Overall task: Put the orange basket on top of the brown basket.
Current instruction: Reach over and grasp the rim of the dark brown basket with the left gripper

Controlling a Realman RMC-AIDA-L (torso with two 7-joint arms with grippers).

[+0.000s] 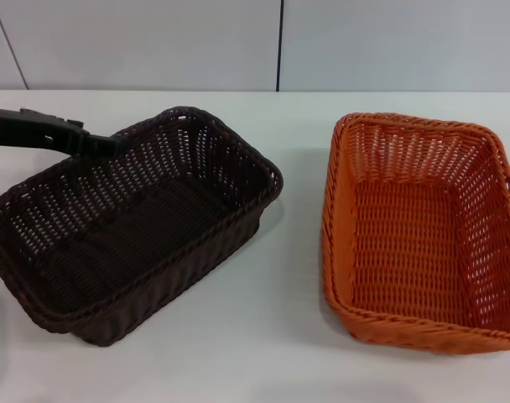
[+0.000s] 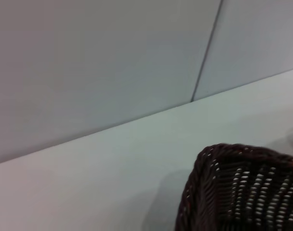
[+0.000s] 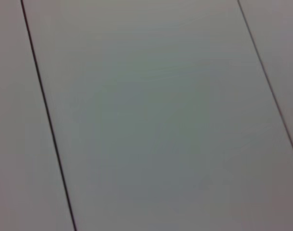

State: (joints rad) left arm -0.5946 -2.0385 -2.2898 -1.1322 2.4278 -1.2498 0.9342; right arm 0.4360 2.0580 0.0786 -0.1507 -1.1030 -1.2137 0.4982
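Note:
The brown basket's far rim (image 1: pixel 149 122) is free below the left gripper's fingers, so the left gripper should now go down toward the middle of that rim (image 1: pixel 64 165) until its fingers close on it.
The brown basket (image 1: pixel 129 227) sits at the left of the white table, turned at an angle, and is empty. My left gripper (image 1: pixel 112 141) reaches in from the left edge and is open at the basket's far rim. One corner of the brown basket also shows in the left wrist view (image 2: pixel 243 192). The orange basket (image 1: pixel 418 231) stands upright and empty at the right of the table, apart from the brown one. My right gripper is out of view; the right wrist view shows only grey panels.
The white table (image 1: pixel 280 336) runs back to a grey panelled wall (image 1: pixel 238 42). A strip of bare table separates the two baskets. The orange basket reaches the right edge of the head view.

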